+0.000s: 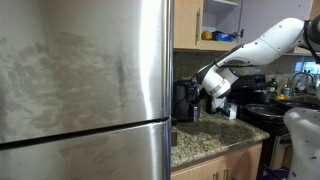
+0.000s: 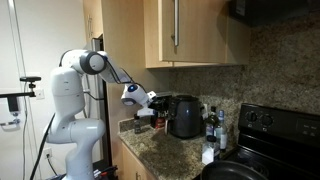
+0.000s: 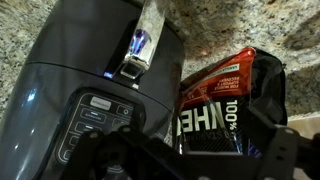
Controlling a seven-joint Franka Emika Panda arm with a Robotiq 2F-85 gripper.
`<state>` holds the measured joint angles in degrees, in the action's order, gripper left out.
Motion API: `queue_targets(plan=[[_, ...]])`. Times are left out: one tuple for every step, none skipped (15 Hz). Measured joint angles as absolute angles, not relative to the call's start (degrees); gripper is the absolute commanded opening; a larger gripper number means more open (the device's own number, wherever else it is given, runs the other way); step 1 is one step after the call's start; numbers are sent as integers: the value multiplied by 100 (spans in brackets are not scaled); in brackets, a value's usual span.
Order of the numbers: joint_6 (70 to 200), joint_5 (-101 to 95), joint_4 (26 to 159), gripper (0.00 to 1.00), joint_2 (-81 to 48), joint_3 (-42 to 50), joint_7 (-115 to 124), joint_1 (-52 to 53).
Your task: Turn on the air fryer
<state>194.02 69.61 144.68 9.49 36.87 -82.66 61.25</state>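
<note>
The robot's gripper has its fingers pointed at the gap [image 3: 177, 116] beside the black bag, so it should lift back and move over to the air fryer's control panel [image 3: 97, 130].
The air fryer [image 3: 90, 70] is a dark grey rounded appliance with a glossy front. It fills the left of the wrist view, with its control panel [image 3: 95, 122] low on the left. It stands on the granite counter in both exterior views [image 1: 185, 100] [image 2: 185, 116]. My gripper [image 3: 195, 160] is open and empty. Its dark fingers show at the bottom of the wrist view, close beside the air fryer. In the exterior views the gripper [image 1: 215, 88] [image 2: 150, 106] hovers just beside the air fryer, not touching it.
A black bag with red and white print [image 3: 235, 100] lies right next to the air fryer. Dark bottles [image 2: 211, 122] stand between the air fryer and a black stove [image 2: 270, 130] with pots [image 1: 262, 112]. A steel fridge [image 1: 85, 90] borders the counter. Wooden cabinets [image 2: 190, 30] hang overhead.
</note>
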Motion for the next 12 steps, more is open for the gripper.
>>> queue_targets(plan=[[19361, 6509, 14516, 100, 923, 3325, -7773, 5701], [19362, 6317, 14484, 100, 905, 3254, -7480, 5572], [19372, 6206, 14389, 100, 914, 3388, -7326, 5658], [19372, 6025, 14271, 100, 947, 3567, -7107, 5778], [19370, 5914, 14188, 100, 1012, 3711, -6975, 5888], [19369, 5897, 14146, 100, 1072, 3783, -6943, 5956], [19369, 5897, 14137, 100, 1111, 3813, -6940, 5986], [19369, 5897, 14137, 100, 1136, 3823, -6939, 5996], [19369, 5897, 14137, 100, 1141, 3826, -6935, 6006], [19357, 5902, 14138, 100, 1129, 3833, -6918, 6007], [19343, 5904, 14141, 100, 1103, 3856, -6890, 6008], [19310, 5913, 14155, 100, 1049, 3894, -6836, 6011]])
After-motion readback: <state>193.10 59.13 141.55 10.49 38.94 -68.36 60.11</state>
